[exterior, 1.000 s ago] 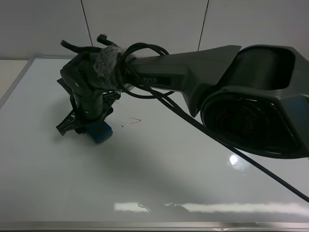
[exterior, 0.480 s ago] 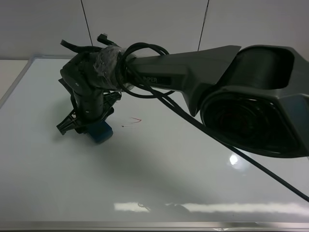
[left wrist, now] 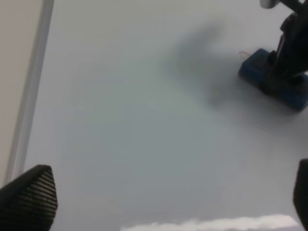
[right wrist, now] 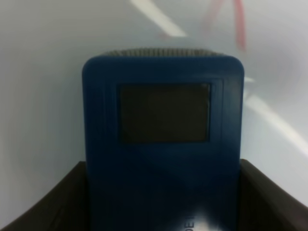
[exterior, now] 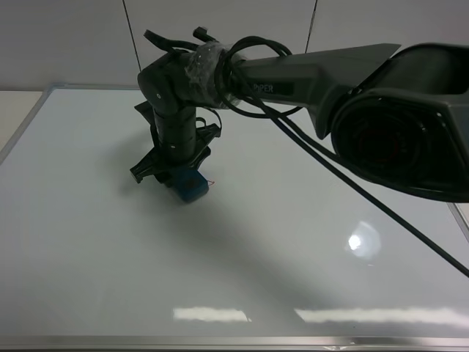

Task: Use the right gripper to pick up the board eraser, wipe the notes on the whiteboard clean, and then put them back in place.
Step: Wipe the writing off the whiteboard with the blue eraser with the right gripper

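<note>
A small red pen mark (exterior: 211, 182) is still visible just beyond the board eraser's end, so the robot's right gripper should wipe the eraser to and fro over that spot.
My right gripper (exterior: 174, 174) is shut on the blue board eraser (exterior: 191, 185) and presses it flat on the whiteboard (exterior: 88, 242), left of centre. The eraser fills the right wrist view (right wrist: 162, 139), held between the dark fingers (right wrist: 43, 202). A small red pen mark (exterior: 211, 182) shows just past the eraser's right end; it is the blurred red streak in the right wrist view (right wrist: 237, 24). The left wrist view shows the eraser (left wrist: 272, 79) from afar. My left gripper (left wrist: 168, 197) is open and empty, its fingertips (left wrist: 29, 195) wide apart above the board.
The whiteboard's metal frame runs along the left edge (exterior: 22, 128) and the front edge (exterior: 220, 342). The right arm's thick links (exterior: 396, 110) and loose cables (exterior: 352, 191) hang over the right half of the board. A grey panelled wall (exterior: 73, 37) stands behind.
My right gripper has slid the eraser to the right, onto where the red mark was. Most of the mark is gone; only a small trace shows at the eraser's end.
</note>
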Controlling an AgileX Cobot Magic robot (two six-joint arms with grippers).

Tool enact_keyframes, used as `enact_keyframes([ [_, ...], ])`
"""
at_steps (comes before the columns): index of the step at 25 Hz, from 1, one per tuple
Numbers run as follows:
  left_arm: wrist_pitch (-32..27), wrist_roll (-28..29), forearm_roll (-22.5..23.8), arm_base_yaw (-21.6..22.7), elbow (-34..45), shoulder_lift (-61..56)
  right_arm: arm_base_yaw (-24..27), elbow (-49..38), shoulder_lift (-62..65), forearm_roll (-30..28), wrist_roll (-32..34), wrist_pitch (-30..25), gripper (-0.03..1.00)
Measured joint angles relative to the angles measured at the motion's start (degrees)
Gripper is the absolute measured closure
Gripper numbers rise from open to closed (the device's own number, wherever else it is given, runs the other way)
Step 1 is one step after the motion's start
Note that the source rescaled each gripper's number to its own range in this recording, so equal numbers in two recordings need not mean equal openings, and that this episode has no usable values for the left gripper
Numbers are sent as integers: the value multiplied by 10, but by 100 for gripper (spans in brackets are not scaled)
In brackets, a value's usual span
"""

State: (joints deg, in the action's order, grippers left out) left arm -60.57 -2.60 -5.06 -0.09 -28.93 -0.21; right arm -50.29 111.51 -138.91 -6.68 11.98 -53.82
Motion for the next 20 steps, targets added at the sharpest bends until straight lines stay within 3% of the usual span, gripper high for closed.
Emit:
enact_keyframes([
  [10, 0, 0, 0, 0, 0, 0, 59, -217, 107, -11, 3, 126, 95],
  [20, 0, 0, 0, 0, 0, 0, 28, -242, 117, -15, 1, 170, 96],
])
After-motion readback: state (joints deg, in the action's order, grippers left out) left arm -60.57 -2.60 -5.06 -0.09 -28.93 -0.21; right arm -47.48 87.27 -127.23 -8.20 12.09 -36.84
